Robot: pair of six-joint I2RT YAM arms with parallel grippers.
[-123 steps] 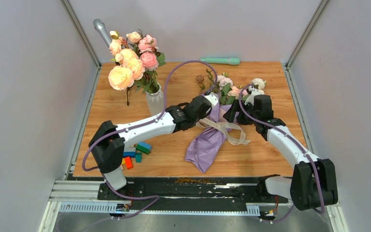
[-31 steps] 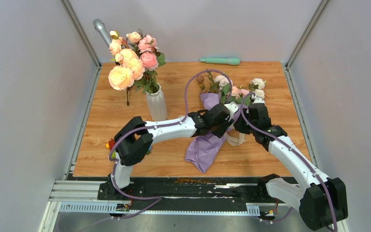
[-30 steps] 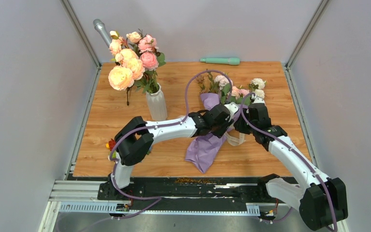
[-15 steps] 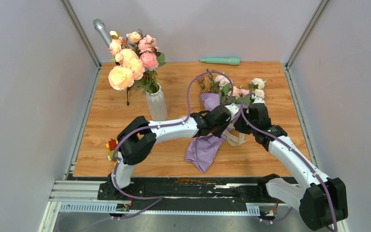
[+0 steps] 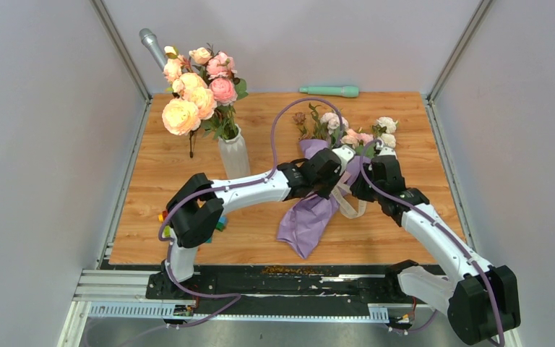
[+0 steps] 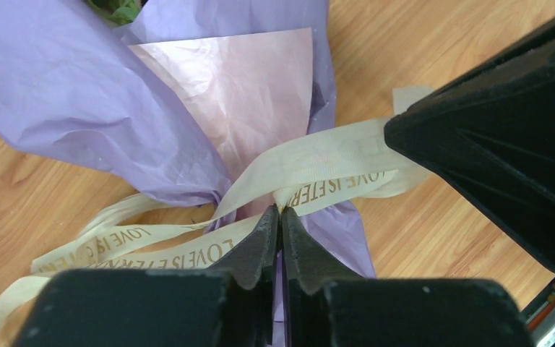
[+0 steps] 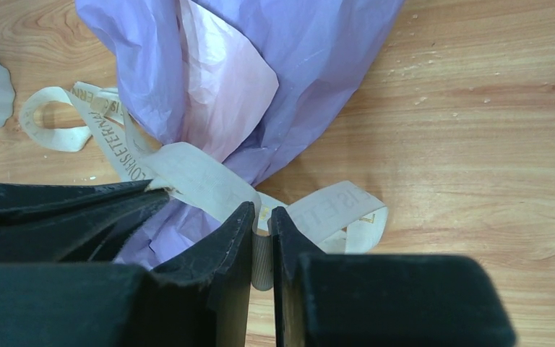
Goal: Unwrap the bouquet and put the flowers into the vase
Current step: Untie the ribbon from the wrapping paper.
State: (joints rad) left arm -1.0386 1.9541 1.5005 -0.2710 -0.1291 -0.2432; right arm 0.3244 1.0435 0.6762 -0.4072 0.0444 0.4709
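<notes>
Opposite parts of the beige ribbon [image 6: 325, 159] are held in my grippers, so my left gripper should go on pulling toward the vase [image 5: 235, 155] until the ribbon's tie comes open, and then let go.
The bouquet lies mid-table, its lilac paper [image 5: 306, 219] toward me and its small white and pink flowers [image 5: 348, 135] at the far end. A beige ribbon [image 5: 348, 203] printed with letters is tied round it. My left gripper [image 5: 340, 180] reaches in from the left and is shut on a ribbon strand [image 6: 316, 155] just above the paper [image 6: 58, 94]. My right gripper [image 5: 356, 191] faces it, shut on another strand [image 7: 263, 249] of the same ribbon [image 7: 196, 176]. The two sets of fingertips nearly touch. The ribbed white vase [image 5: 234, 155] stands upright to the left.
Large peach and pink blooms [image 5: 199, 83] fill the vase. A green cylinder [image 5: 330, 91] lies at the back edge and a grey tool [image 5: 152, 47] leans in the back left corner. Coloured blocks [image 5: 220, 223] sit under my left arm's elbow.
My left gripper has moved to the right and closed on the ribbon. The right arm has moved a little and its gripper has closed on the ribbon too.
</notes>
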